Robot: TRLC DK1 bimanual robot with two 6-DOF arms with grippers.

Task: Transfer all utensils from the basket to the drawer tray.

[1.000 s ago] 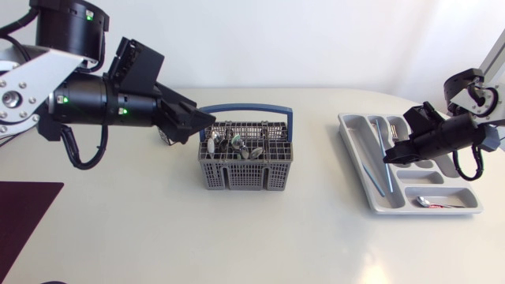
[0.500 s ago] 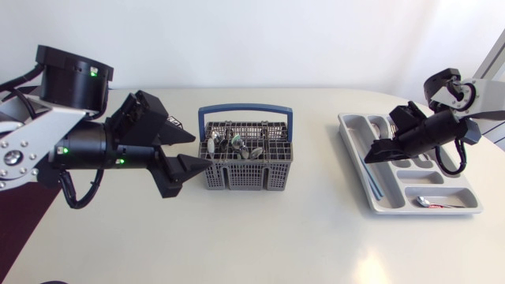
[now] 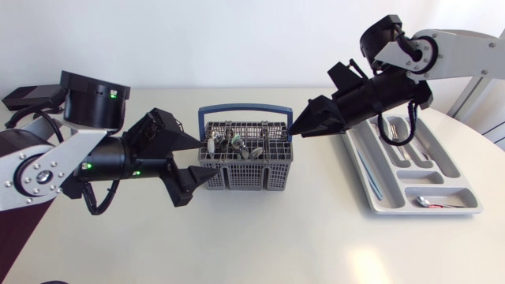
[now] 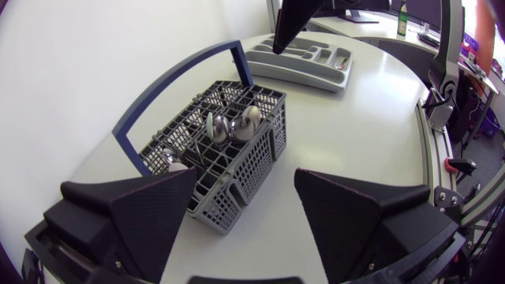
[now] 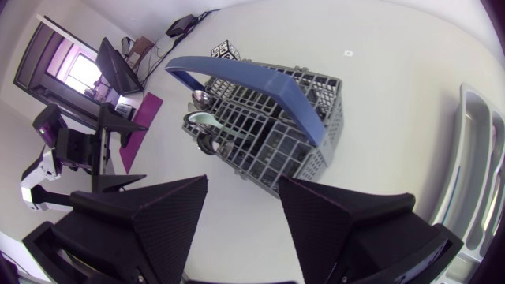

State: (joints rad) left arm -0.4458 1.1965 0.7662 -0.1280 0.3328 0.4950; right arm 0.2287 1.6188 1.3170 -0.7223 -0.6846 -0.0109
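I expect the utensil's hidden handle to slide out and leave the basket standing when I lift, because the thin metal utensil's head [image 3: 256, 151] sticks up above the grid [image 3: 270, 155].
A grey wire basket [image 3: 245, 167] with a blue handle [image 3: 245, 110] stands mid-table and holds several metal utensils [image 3: 237, 144]. My left gripper [image 3: 209, 156] is open at the basket's left end; in the left wrist view its fingers [image 4: 150, 213] spread wide just short of the basket [image 4: 252, 158]. My right gripper [image 3: 298, 128] hangs open over the basket's right end, and the basket [image 5: 276, 126] and its handle [image 5: 260, 79] lie just ahead of its fingers [image 5: 158, 213]. The grey drawer tray [image 3: 454, 170] at the right holds a spoon [image 3: 432, 203].
A thin bluish utensil [image 3: 371, 170] lies in the tray's long left compartment. A dark purple mat [image 3: 20, 213] sits at the table's left edge. My right arm's finger [image 4: 288, 24] shows above the tray [image 4: 304, 59] in the left wrist view.
My right arm has swung left from the tray to the basket's right end and its gripper has opened. My left gripper has dropped to the basket's left end, opening a little more.
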